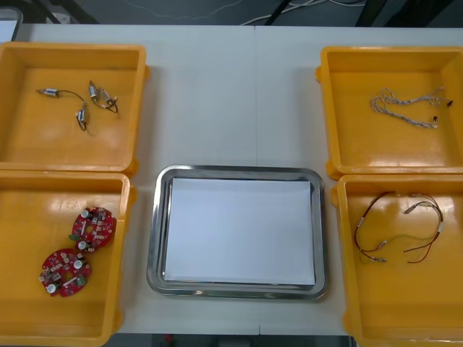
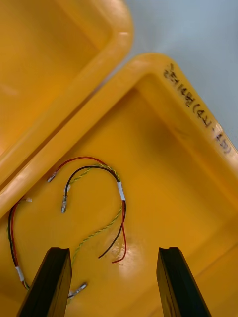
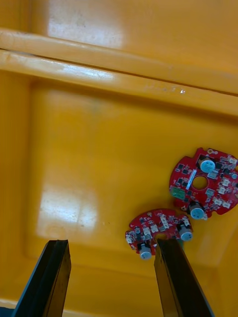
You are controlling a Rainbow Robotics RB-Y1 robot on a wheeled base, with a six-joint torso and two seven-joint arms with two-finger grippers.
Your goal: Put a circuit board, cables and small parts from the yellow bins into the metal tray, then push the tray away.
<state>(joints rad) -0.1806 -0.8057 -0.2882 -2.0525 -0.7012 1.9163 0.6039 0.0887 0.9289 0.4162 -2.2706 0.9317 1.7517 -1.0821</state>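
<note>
The white sleeve [image 1: 440, 226] binds the wires together, so I expect the yellow wire [image 1: 414, 236] to trail along when I pull the red and black cable.
The metal tray [image 1: 236, 288], white inside, lies between the yellow bins. Two round red circuit boards [image 1: 92, 226] [image 1: 64, 272] lie in the near left bin [image 1: 22, 210]. In the left wrist view my left gripper [image 3: 110, 277] is open above that bin's floor, with both boards [image 3: 204, 182] [image 3: 158, 231] just beyond its one finger. In the right wrist view my right gripper [image 2: 112, 282] is open over the near right bin [image 2: 163, 163], with the red and yellow cables [image 2: 106, 198] lying just ahead of its fingers. The same cables [image 1: 399, 228] show in the front view.
Small metal parts with black leads [image 1: 90, 101] lie in the far left bin [image 1: 72, 54]. A twisted pale cable [image 1: 405, 107] lies in the far right bin [image 1: 391, 58]. Bare table runs between the far bins, beyond the tray.
</note>
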